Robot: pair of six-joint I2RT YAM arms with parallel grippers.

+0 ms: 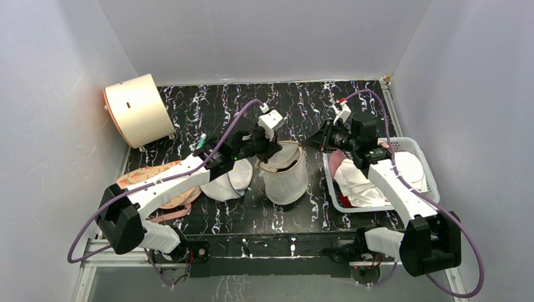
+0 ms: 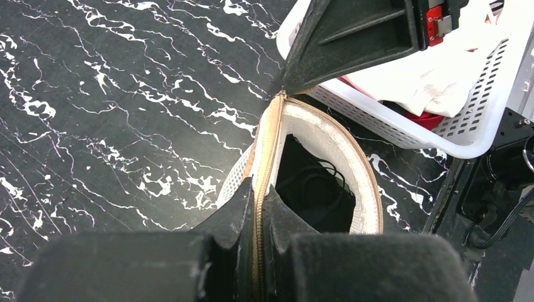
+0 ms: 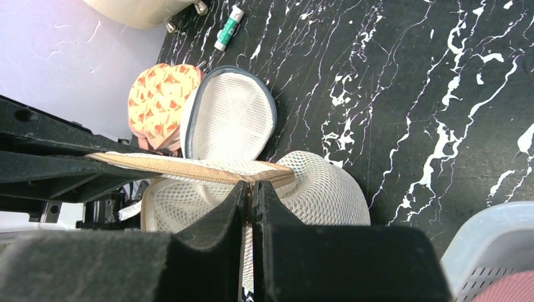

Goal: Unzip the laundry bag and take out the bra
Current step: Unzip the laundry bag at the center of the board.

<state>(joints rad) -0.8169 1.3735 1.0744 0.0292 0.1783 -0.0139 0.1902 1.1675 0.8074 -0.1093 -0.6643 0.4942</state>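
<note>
The zipper band (image 2: 269, 141) is tight between both grippers, so my right gripper should move gently back toward the lid (image 1: 278, 155) before my left gripper pulls the lid off the bag's opening.
The laundry bag (image 1: 284, 175), a cream mesh drum, stands at mid-table with its tan zipper band open. My left gripper (image 1: 267, 150) is shut on the left side of that zipper band (image 2: 259, 189). My right gripper (image 1: 313, 142) is shut on the far end of the bag's rim (image 3: 252, 184), and its fingers (image 2: 352, 38) show at the top of the left wrist view. The opening gapes between the two grips. Inside it, thin black straps of the bra (image 2: 315, 185) lie in the dark; its cups are hidden.
A white slotted basket (image 1: 430, 171) of clothes sits right of the bag, under the right arm. A white mesh dome bag (image 1: 227, 184) and a peach printed backpack (image 1: 151, 177) lie to the left. A cream drum (image 1: 135, 110) stands back left, with a green-capped tube (image 3: 228, 28) near it.
</note>
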